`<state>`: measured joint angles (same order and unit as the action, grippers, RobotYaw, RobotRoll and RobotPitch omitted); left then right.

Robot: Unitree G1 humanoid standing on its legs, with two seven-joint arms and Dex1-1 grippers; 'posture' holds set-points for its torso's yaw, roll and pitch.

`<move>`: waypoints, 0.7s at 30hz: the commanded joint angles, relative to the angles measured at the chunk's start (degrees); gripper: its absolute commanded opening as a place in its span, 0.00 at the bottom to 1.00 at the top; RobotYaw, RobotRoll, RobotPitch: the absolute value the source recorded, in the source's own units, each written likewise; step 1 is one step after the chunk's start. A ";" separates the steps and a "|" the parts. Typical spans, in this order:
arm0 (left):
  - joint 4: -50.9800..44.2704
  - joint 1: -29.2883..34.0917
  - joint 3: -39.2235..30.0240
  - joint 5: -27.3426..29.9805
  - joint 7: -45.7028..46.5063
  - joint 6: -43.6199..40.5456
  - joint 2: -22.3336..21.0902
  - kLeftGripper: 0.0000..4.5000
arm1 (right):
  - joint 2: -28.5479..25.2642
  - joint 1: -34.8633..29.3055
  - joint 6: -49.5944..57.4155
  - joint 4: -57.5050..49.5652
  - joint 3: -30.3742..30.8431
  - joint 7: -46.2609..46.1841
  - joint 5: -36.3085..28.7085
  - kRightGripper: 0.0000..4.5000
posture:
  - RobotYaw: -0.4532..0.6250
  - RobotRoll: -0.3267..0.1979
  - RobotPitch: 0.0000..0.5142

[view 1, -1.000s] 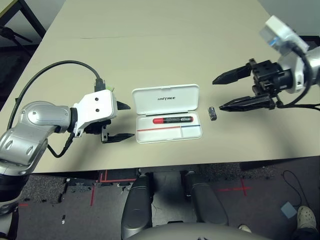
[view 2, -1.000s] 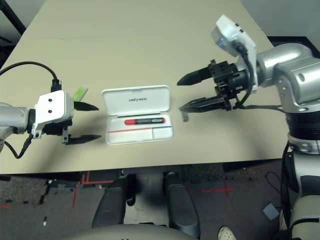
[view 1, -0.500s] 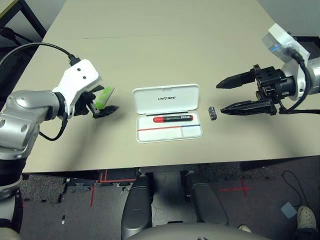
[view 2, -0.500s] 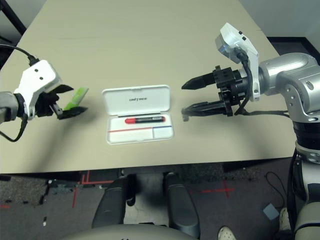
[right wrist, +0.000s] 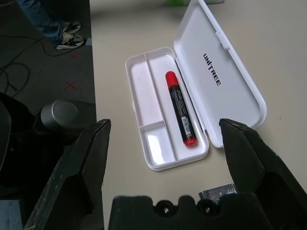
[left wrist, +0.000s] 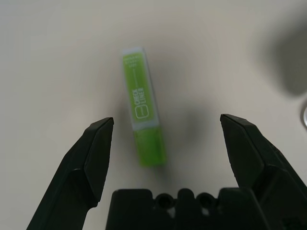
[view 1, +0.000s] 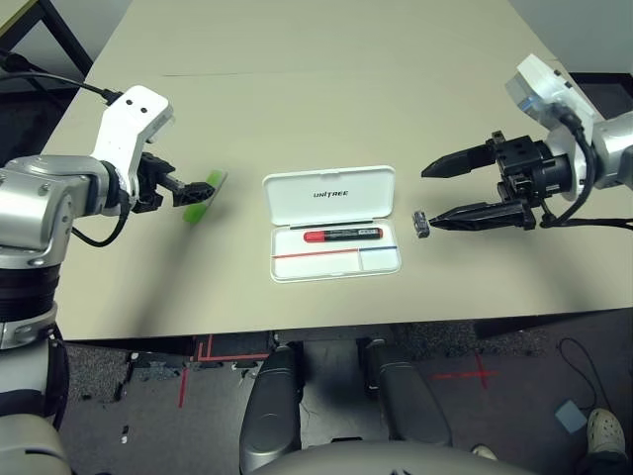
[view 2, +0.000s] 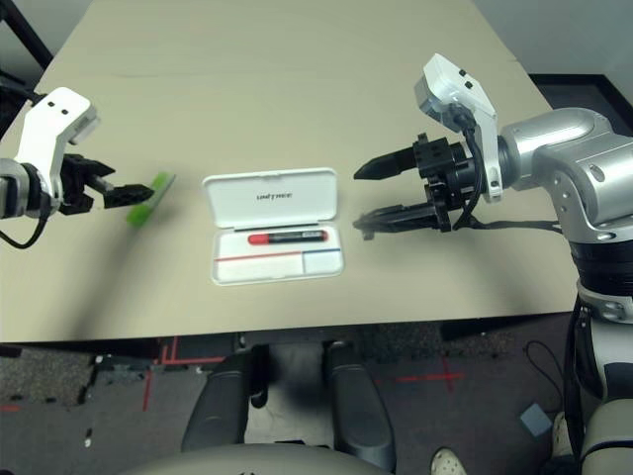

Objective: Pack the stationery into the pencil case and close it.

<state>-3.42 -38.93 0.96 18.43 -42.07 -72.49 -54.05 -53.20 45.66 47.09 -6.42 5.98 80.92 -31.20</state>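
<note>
The lime-green bar lies free with its long sides toward my left gripper's open fingers, so I should keep going down until the fingers can close on the bar's body.
The white pencil case lies open at the table's middle, lid flat behind its tray. A red marker with a black barrel rests in the tray. The lime-green bar lies on the table left of the case. My left gripper hangs open just over it, a finger on each side of the bar. A tiny grey-black piece sits right of the tray. My right gripper is open just right of it, its lower fingertip close to the piece.
The tan table stretches bare behind the case. Its front edge runs just below the tray. A black cable trails from the left wrist. Dark floor lies beyond the table's left and right edges.
My left arm has swung outward to the left and away from the table's front, bringing its open gripper over the green bar. The right gripper has shifted only slightly.
</note>
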 commanded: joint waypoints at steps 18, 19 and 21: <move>28.04 -8.61 5.00 -7.06 4.97 11.72 10.01 1.00 | -0.97 -3.16 -0.46 -3.72 -0.30 -3.03 -0.10 1.00 | 0.38 0.62 0.40; 29.80 -8.85 5.02 -7.58 5.07 12.91 10.25 1.00 | -1.06 -3.34 -0.47 -3.89 -0.33 -3.19 -0.09 1.00 | 0.38 0.62 0.40; 33.03 -9.41 5.16 -8.63 5.19 15.04 10.76 1.00 | -1.16 -3.60 -0.39 -4.19 -0.39 -3.48 -0.17 1.00 | 0.38 0.62 0.41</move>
<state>26.26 -47.71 5.63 11.83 -37.37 -59.33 -43.58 -53.63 42.55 46.77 -9.08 5.94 77.74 -31.28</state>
